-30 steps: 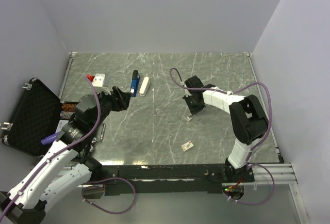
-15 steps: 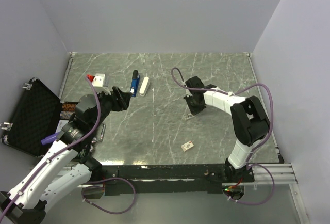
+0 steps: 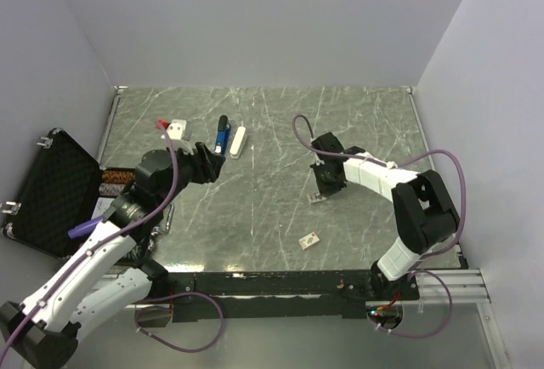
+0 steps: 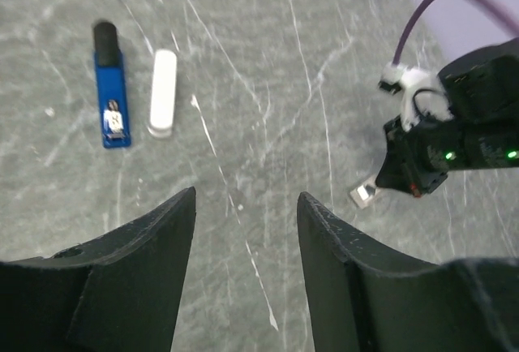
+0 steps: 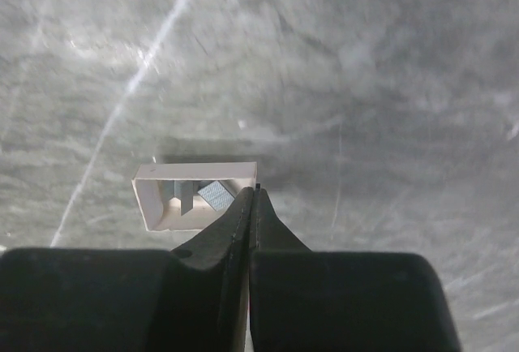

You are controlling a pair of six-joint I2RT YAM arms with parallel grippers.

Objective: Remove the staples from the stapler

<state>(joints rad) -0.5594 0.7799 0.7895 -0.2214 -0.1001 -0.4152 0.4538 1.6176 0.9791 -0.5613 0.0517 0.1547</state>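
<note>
My left gripper should turn from the stapler toward the tan-and-white box lid and close there, since the lid lies free and the grey strips are inside the white box.
The blue stapler with its black end lies flat at the back left of the table, beside a white oblong bar. In the left wrist view the stapler is ahead and to the left. My left gripper hovers just short of it, open and empty. My right gripper is at mid-table, shut, its tips at the right edge of a small open white box. Grey strips that look like the staples lie inside the box.
An open black case sits on the table's left side. A small red-and-white part of my left arm is left of the stapler. A small tan-and-white box lid lies near the front edge. Grey walls enclose the table on three sides.
My left arm has reached forward and right, closer to the stapler. My right gripper has closed fully and shifted slightly right and nearer over the small box.
</note>
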